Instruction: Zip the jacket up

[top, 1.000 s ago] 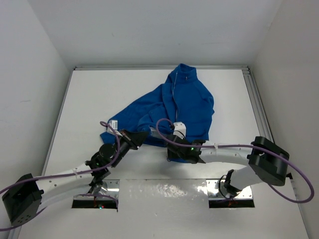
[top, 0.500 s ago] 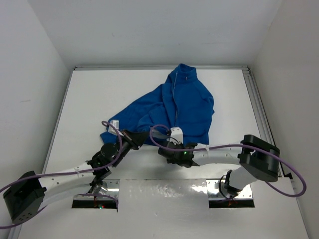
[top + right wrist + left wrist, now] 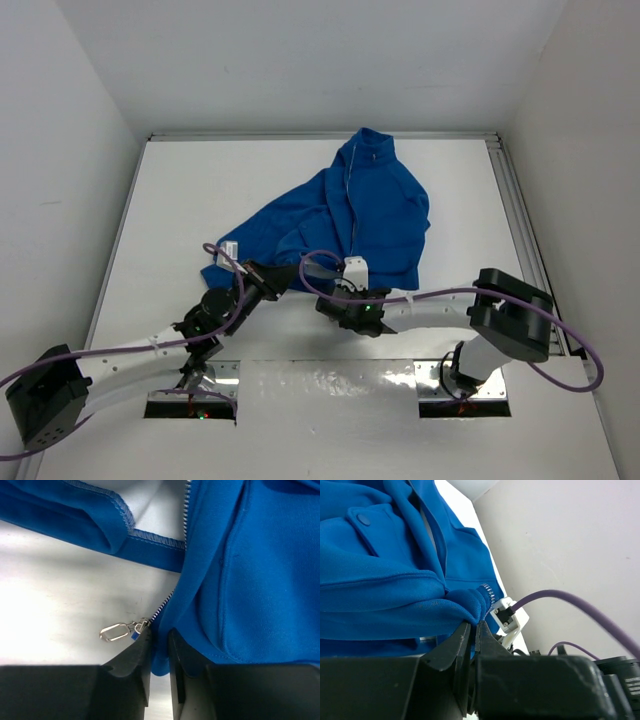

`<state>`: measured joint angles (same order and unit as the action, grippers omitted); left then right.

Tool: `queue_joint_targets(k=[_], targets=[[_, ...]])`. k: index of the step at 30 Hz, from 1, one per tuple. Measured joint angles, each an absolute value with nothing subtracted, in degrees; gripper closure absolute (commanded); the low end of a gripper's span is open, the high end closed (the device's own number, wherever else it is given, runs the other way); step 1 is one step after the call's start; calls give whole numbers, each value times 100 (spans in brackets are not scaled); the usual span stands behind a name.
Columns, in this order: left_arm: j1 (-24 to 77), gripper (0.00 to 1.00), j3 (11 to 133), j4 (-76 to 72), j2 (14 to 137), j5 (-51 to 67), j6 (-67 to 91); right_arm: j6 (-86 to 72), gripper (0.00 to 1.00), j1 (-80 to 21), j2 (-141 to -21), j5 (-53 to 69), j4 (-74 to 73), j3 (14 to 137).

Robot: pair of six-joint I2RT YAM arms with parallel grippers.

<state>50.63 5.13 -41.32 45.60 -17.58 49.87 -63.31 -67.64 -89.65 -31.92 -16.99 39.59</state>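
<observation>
The zipper slider (image 3: 141,625) is low down next to my right gripper, so I need to raise and turn the corner of the jacket's hem until the slider faces my left gripper's zipper teeth (image 3: 489,594).
The blue jacket (image 3: 345,210) lies spread on the white table, collar at the far end, its silver zipper (image 3: 352,200) running down the front. My left gripper (image 3: 285,273) is shut on a bunched fold of the jacket's bottom hem (image 3: 470,602), next to a strip of zipper teeth (image 3: 488,593). My right gripper (image 3: 323,293) sits just to its right. In the right wrist view its jaws (image 3: 160,634) press on the hem corner (image 3: 162,660) of the other front panel. The zipper slider with its silver pull tab (image 3: 116,631) lies on the table by the left finger.
White walls stand close on three sides, and a metal rail (image 3: 518,215) runs along the table's right edge. The right arm's white camera mount (image 3: 506,618) and purple cable (image 3: 570,607) sit close to my left gripper. The left arm's white camera mount (image 3: 229,247) shows over the jacket's left part.
The right arm has shifted left toward the left gripper, and its jaws have narrowed onto the hem corner beside the slider. The left gripper has stayed shut and still.
</observation>
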Motion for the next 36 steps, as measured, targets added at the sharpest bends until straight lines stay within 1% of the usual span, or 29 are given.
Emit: queue_joint_targets(k=[1,4,6,12,16,18,21,24,27,31,36], targets=[[5063,100,513,-4130,4545,-1758,4987,-6348,88,-6764,-8956,-3201,-1649,3911],[5063,100,513,-4125,4512,-1754,4998,-6418,94,-6764,-8779,-3223,-1468,3632],[5063,100,513,-4101,4497,-1739,5004,-6449,100,-6764,-8525,-3238,-1372,3413],[5063,100,513,-4091,4491,-1656,5057,-6289,100,-6766,-7874,-3234,-976,2917],[5063,100,513,-4093,4491,-1581,5133,-5472,100,-6764,-7249,-3140,-596,2770],[5063,100,513,-4075,4469,-1544,5153,-4744,100,-6764,-6707,-2906,-266,2779],[5063,100,521,-3916,4257,-1479,5159,-3743,100,-6759,-5516,-2156,652,2742],[5063,100,650,-3607,3972,-1389,5190,-3264,100,-6764,-4556,-1664,1584,2532],[5063,100,829,-3535,3883,-1286,5286,-3046,100,-6744,-4622,-1415,1920,2456],[5063,100,891,-3658,4042,-1081,5406,-2884,100,-6737,-4960,-991,1916,2268],[5063,100,888,-3798,4152,-814,5498,-2718,100,-6731,-4788,-899,2027,1981]])
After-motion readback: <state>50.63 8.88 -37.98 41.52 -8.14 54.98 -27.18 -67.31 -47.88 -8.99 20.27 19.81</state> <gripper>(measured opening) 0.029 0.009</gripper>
